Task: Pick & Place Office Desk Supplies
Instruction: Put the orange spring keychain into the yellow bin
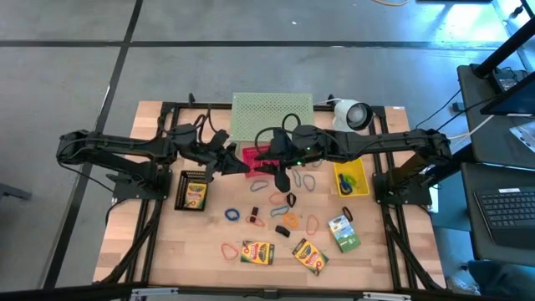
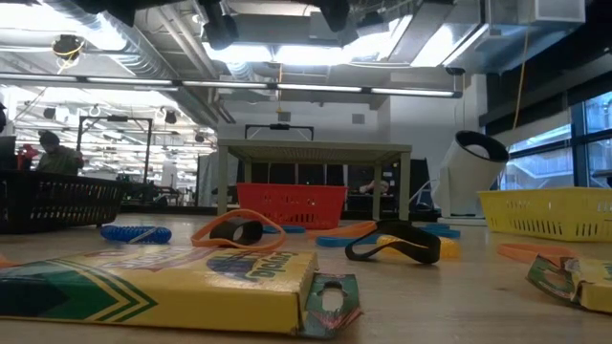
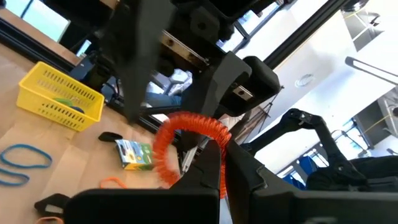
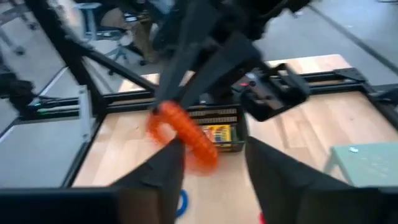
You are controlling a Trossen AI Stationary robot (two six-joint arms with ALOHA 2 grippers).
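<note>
My left gripper is holding the orange coiled band (image 4: 188, 135) far from the yellow basket. Next, my right gripper grabs the band's free arc (image 3: 161, 149) and brings it to the basket.
An orange coiled band (image 3: 186, 134) hangs in the air between my two grippers, above the red basket (image 1: 253, 157). My left gripper (image 1: 236, 160) is shut on it. My right gripper (image 4: 214, 155) is open, level with the coil (image 4: 183, 134) and facing it, with one finger close beside it. Whether that finger touches the coil I cannot tell. One crayon box (image 1: 193, 194) lies in the black basket. Two others (image 1: 257, 252) (image 1: 309, 256) (image 1: 343, 232) lie flat on the table's near part. Coloured rubber-band loops (image 1: 231, 216) and clips (image 1: 284, 230) are scattered mid-table. My left gripper pinches the orange coiled band between its two fingers (image 4: 186, 68), which show in the right wrist view coming at the loop's upper part (image 4: 163, 112). The coil is lifted clear of the table and curves out in an arc beyond the fingers (image 3: 211, 168).
The pale green mesh stand (image 1: 272, 117) and the white round device (image 1: 353, 114) stand at the far edge. A yellow basket (image 1: 351, 178) sits to the right and the black basket (image 1: 191, 177) to the left. The low view shows a dark loop (image 2: 397, 244) and a crayon box (image 2: 163, 287) close by.
</note>
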